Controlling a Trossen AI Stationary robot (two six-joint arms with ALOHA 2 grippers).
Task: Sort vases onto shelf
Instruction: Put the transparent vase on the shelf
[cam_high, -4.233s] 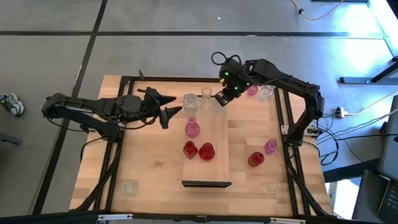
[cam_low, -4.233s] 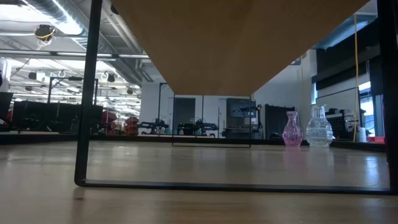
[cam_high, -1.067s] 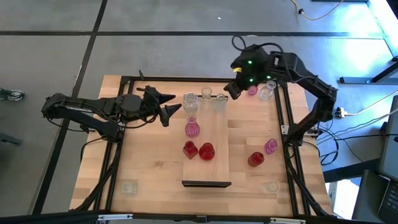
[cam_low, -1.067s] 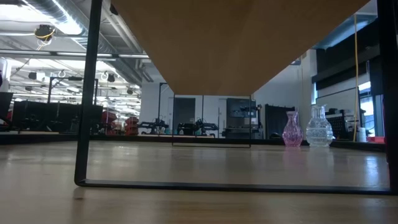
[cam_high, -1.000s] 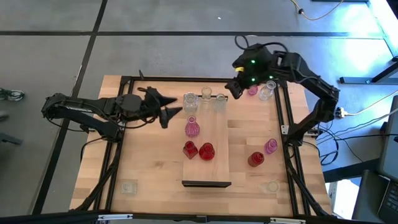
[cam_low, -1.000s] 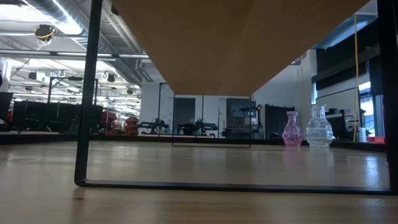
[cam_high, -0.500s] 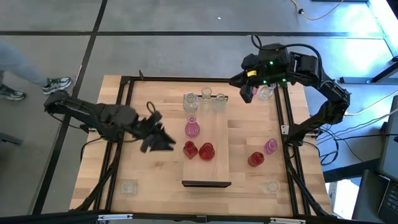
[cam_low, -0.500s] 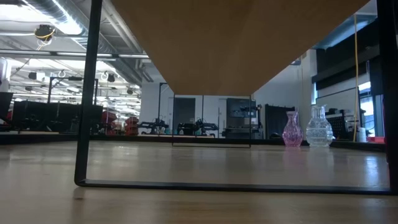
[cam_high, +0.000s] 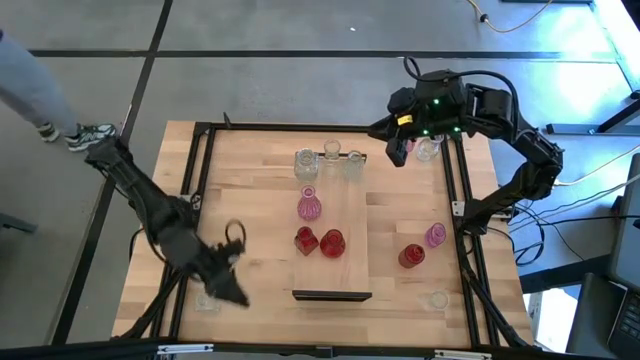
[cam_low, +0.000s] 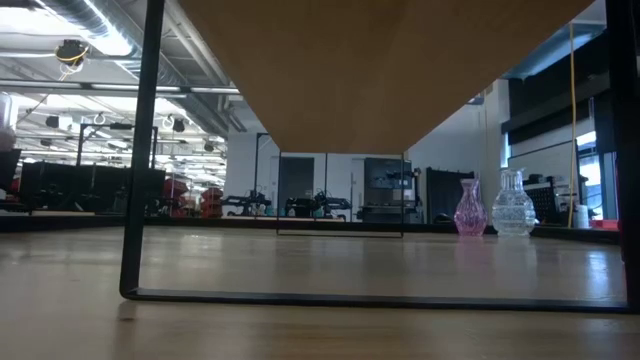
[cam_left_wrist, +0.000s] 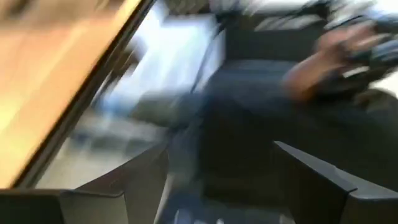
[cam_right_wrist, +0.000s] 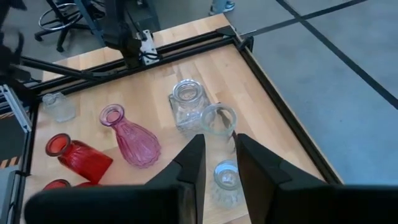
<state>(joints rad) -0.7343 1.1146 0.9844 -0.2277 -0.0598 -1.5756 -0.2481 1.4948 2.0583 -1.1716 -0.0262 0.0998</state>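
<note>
I can see the clear squat vase (cam_high: 207, 301) free of other vases beside my open left gripper, so I go on until my fingers close on its neck.
The shelf (cam_high: 345, 215) is a long light-wood board in the middle of the table. On it stand three clear vases (cam_high: 331, 152), a pink one (cam_high: 309, 205) and two red ones (cam_high: 332, 243). Off it stand a red vase (cam_high: 411, 256), a pink vase (cam_high: 435, 235), clear squat vases at near right (cam_high: 437, 299) and near left (cam_high: 207, 300), and a pink vase (cam_high: 405, 145) and a clear vase (cam_high: 428, 148) at far right. My right gripper (cam_high: 395, 150) hovers beside those two, fingers narrowly apart (cam_right_wrist: 219, 168), empty. My left gripper (cam_high: 230, 290) is open (cam_left_wrist: 217, 186) by the near-left squat vase.
A black frame (cam_high: 205, 180) runs around the tabletop. A person's leg and shoe (cam_high: 90, 135) show on the floor past the table's far left corner. The low view shows a pink vase (cam_low: 469, 208) and a clear vase (cam_low: 512, 205) standing on the table.
My left arm has swung fast from the table's left middle toward the near edge, and its gripper now stands by the near-left squat vase. My right gripper has moved a little toward the table's right edge. A person has walked past at far left.
</note>
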